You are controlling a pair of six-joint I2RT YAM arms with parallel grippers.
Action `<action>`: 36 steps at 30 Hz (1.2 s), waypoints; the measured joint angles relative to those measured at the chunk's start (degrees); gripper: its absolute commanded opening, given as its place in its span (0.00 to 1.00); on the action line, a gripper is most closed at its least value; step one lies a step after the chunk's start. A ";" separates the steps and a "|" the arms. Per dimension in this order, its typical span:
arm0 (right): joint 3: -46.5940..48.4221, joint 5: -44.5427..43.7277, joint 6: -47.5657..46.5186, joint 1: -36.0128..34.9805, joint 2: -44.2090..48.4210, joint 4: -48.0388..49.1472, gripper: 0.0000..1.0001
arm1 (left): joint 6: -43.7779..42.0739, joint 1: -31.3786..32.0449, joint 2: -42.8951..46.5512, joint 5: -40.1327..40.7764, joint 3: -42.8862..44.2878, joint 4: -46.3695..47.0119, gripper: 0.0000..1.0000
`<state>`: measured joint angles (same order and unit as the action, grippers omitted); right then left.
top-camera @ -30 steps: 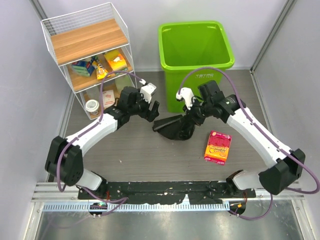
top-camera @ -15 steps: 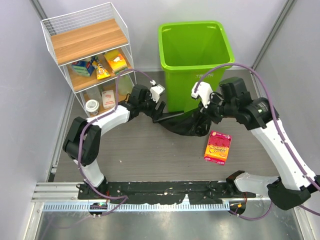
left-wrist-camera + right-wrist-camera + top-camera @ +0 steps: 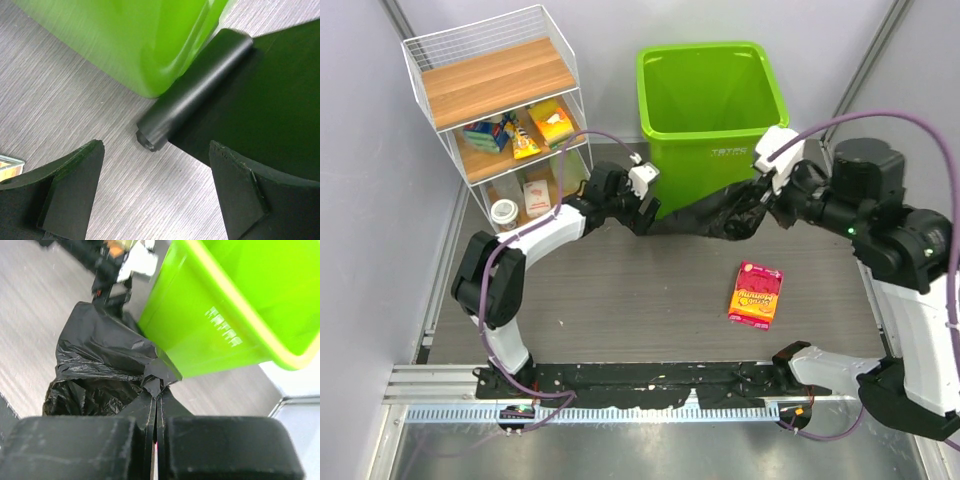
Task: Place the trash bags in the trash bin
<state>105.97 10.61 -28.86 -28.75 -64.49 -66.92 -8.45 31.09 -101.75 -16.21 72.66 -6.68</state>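
I see the flat black sheet [image 3: 255, 107] still joined to the slim black roll [image 3: 196, 89], so I expect the roll to unwind into a longer piece of sheet when I pull.
The lime-green trash bin [image 3: 712, 100] stands upright at the back centre, also seen in the left wrist view [image 3: 135, 40] and the right wrist view [image 3: 240, 305]. The black crinkled trash bag [image 3: 705, 215] hangs stretched in front of the bin's front wall. My right gripper [image 3: 760, 200] is shut on a corner of the bag [image 3: 100, 365], fingertips pinched together [image 3: 156, 405]. My left gripper [image 3: 642, 212] is open at the bag's left end, low by the bin's front-left corner. Between and just beyond its fingers [image 3: 70, 185] lies bare floor, then a slim black roll [image 3: 195, 90] joined to the flat black sheet [image 3: 270, 100].
A white wire shelf [image 3: 500, 110] with snack boxes and a cup [image 3: 504, 213] stands at the back left. An orange-pink Scrub Mommy sponge box [image 3: 756, 294] lies on the floor right of centre. Walls close in on both sides.
My right arm has risen and swung right, lifting the bag off the floor and stretching it across the bin's front. My left gripper has moved right to the bin's corner, opening slightly.
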 measured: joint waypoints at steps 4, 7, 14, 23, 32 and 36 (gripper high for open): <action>8.72 -0.85 1.18 0.04 -1.42 1.36 0.01 | -0.92 0.37 -0.96 -0.09 1.62 -1.01 0.89; 13.29 -2.16 1.79 0.04 -2.43 2.93 0.01 | -1.66 0.42 -2.51 -0.42 3.63 -1.57 0.89; 16.22 -7.93 2.25 0.07 -2.54 4.70 0.01 | -4.11 0.83 -5.16 -1.42 6.32 -3.15 0.89; 13.81 -7.82 4.61 0.11 1.29 6.58 0.02 | -6.05 3.02 -11.65 -1.51 8.94 -5.22 0.83; 4.48 -6.47 5.49 0.11 3.32 6.25 0.02 | -7.04 3.08 -15.69 -1.95 8.94 -6.93 0.77; 1.40 -5.62 6.05 0.11 2.47 6.19 0.01 | -6.91 3.17 -16.48 -2.45 8.94 -6.78 0.65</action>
<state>107.37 4.99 -22.81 -28.64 -62.02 -60.73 -15.35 34.26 -118.24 -18.65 81.60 -13.45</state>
